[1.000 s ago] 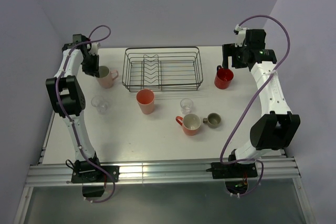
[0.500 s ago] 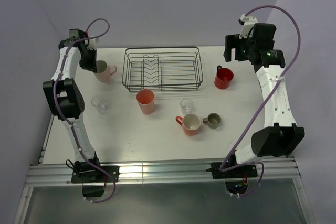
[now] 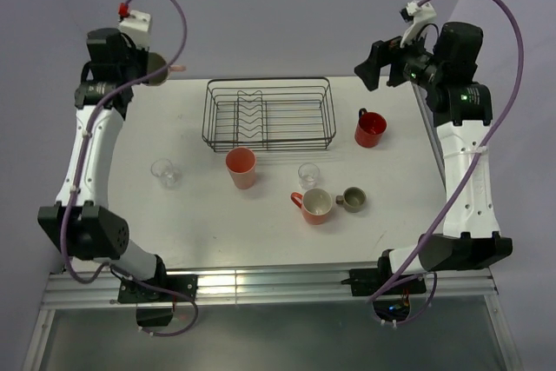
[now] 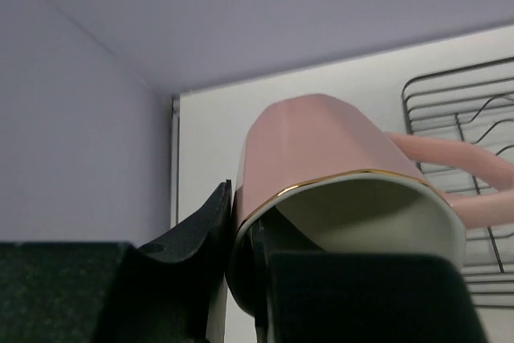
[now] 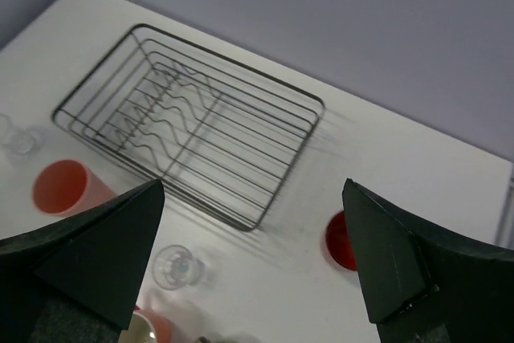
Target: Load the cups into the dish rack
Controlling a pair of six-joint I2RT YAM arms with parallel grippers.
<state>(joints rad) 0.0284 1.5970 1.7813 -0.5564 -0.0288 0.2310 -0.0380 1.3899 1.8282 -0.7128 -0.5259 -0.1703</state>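
The robot's left gripper is on the pale pink mug's rim (image 4: 369,173) and the mug's handle is free, so the right gripper should keep moving toward that handle (image 3: 177,68) and close there.
My left gripper (image 3: 155,68) is shut on the pale pink mug (image 3: 165,67) and holds it high above the table's back left corner. In the left wrist view one finger (image 4: 201,230) is outside the mug (image 4: 321,150) and the other is inside its rim. My right gripper (image 3: 368,67) is open and empty, raised above the rack's right end (image 5: 250,190). The black dish rack (image 3: 269,81) stands empty at the back middle. The red mug (image 3: 371,129), salmon tumbler (image 3: 241,168), orange mug (image 3: 315,205), grey-olive mug (image 3: 352,199) and two clear glasses (image 3: 165,172) (image 3: 309,174) stand on the table.
The right wrist view shows the rack (image 5: 233,66), red mug (image 5: 339,240), tumbler (image 5: 64,186) and a clear glass (image 5: 175,267) below. The left wrist view shows the rack's left end (image 4: 458,74). Lilac walls close in the back and both sides.
My left arm has lifted the pink mug off the table, up and toward the back left. My right arm has risen and swung its gripper leftward, away from the red mug.
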